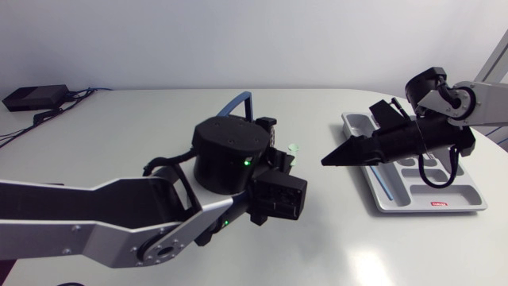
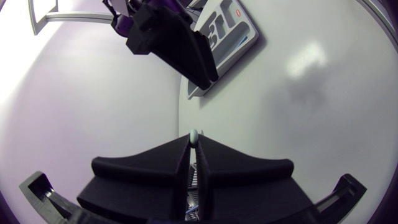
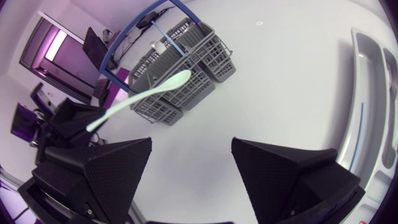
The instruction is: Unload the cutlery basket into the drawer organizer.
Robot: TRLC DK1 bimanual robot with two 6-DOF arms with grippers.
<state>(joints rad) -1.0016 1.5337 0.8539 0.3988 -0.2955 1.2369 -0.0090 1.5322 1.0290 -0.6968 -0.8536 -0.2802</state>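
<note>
The pale green plastic spoon (image 3: pixel 175 81) carries a broad bowl on a slim handle (image 3: pixel 120 107), and my right gripper should next close on that handle to take it from my left gripper.
My left gripper (image 1: pixel 284 157) (image 2: pixel 193 144) is shut on a pale green plastic spoon (image 3: pixel 144 95), whose tip (image 1: pixel 294 148) (image 2: pixel 194 134) sticks out past the fingers. It holds the spoon in the air in front of the grey cutlery basket (image 3: pixel 186 65) with the blue handle (image 1: pixel 238 102). In the head view my left arm hides most of the basket. My right gripper (image 1: pixel 328 160) (image 3: pixel 193 165) is open and empty. It points at the spoon from the side of the white drawer organizer (image 1: pixel 381 195) (image 3: pixel 364 93), a short gap away.
A thin blue-handled piece (image 1: pixel 382 186) lies in the organizer's long left slot. A black box with cables (image 1: pixel 36 98) sits at the table's far left corner. Bare table lies between the basket and the organizer.
</note>
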